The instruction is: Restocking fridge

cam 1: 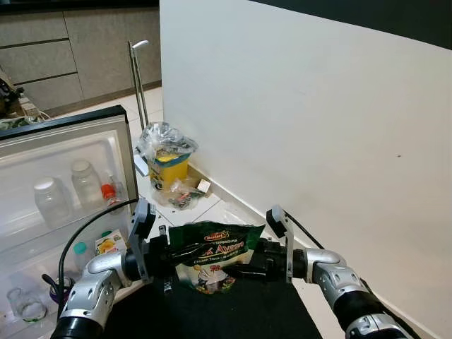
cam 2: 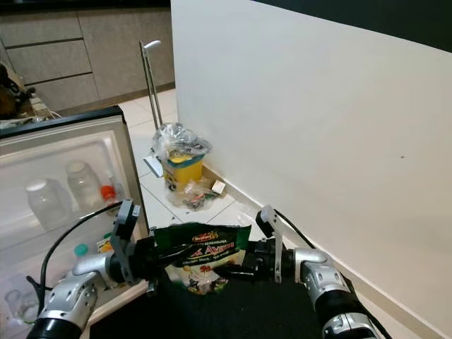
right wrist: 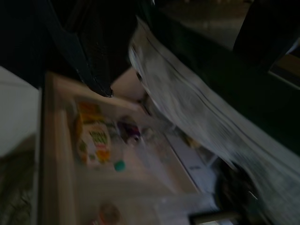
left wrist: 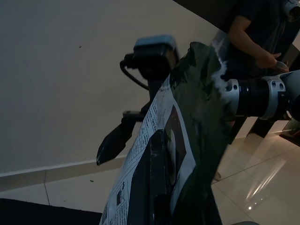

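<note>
I expect the green seasoning pouch [cam 1: 215,256] to stay spread and upright when I carry it by its side, because the pouch's top edge [cam 1: 207,224] stands up above my grippers.
A green seasoning pouch [cam 1: 215,251] with red and white print hangs upright between my two grippers, in front of my chest. My left gripper [cam 1: 175,253] is shut on its left side; in the left wrist view one black finger [left wrist: 154,187] lies flat on the pouch [left wrist: 197,108]. From the right, my right gripper [cam 1: 241,263] reaches in with its fingers open, astride the pouch's lower right edge. To the left stands the open fridge door [cam 1: 123,169], its shelves holding two clear bottles [cam 1: 53,201] and a small juice carton [cam 1: 109,244].
A white wall [cam 1: 318,141] runs close along the right. A yellow bin [cam 1: 168,166] lined with a plastic bag and some litter sit on the tiled floor ahead. A black surface [cam 1: 226,311] lies below the grippers. A person [left wrist: 253,33] stands behind.
</note>
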You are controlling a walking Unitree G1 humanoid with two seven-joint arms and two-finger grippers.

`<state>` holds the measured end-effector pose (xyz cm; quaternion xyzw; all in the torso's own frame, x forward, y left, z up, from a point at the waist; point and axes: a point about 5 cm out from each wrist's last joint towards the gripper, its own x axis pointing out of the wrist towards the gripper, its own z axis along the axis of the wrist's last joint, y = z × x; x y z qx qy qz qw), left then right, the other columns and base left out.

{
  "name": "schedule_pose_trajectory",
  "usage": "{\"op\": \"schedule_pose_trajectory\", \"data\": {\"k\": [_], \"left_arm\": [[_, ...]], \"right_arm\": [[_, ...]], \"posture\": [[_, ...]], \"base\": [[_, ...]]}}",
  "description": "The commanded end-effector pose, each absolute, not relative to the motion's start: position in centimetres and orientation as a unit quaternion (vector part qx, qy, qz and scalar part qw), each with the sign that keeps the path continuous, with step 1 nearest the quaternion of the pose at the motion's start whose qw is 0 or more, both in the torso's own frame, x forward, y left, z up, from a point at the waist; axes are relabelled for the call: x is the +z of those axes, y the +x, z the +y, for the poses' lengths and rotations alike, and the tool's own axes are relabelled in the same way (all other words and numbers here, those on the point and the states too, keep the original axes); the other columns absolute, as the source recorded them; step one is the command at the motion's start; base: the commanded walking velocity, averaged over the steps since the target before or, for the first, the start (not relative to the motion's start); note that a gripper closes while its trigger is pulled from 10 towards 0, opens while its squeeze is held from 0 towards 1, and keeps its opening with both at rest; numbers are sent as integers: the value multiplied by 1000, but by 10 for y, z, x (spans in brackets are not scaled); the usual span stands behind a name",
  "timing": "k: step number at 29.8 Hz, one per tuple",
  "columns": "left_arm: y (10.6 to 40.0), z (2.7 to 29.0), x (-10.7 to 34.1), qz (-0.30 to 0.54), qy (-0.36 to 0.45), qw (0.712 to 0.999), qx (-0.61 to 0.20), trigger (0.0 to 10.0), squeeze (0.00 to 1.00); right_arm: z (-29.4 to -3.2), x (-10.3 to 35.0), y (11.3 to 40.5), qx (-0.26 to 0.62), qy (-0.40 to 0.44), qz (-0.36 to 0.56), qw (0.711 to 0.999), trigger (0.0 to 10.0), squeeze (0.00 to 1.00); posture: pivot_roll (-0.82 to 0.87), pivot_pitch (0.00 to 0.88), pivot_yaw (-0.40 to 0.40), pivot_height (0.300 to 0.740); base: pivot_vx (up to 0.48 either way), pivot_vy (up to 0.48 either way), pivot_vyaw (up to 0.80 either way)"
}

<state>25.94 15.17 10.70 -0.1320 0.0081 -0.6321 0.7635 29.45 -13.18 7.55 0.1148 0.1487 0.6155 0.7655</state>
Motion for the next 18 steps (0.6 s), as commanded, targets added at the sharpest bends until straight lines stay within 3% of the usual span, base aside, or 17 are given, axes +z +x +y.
{"op": "schedule_pose_trajectory", "data": {"k": [1,5,18], "left_arm": [[259,150,107,7,-133,759,-638,0,0],[259,150,107,8,-132,758,-638,0,0],[259,149,108,9,-129,756,-642,0,0]], "right_arm": [[-137,83,295,621,126,133,762,10000,0],[-138,94,296,639,129,114,749,10000,0],[-136,97,296,646,105,126,746,10000,0]], "posture": [[-100,0,-88,740],[-100,0,-88,740],[-99,0,-89,740]], "base": [[0,0,0],[0,0,0],[0,0,0]]}}
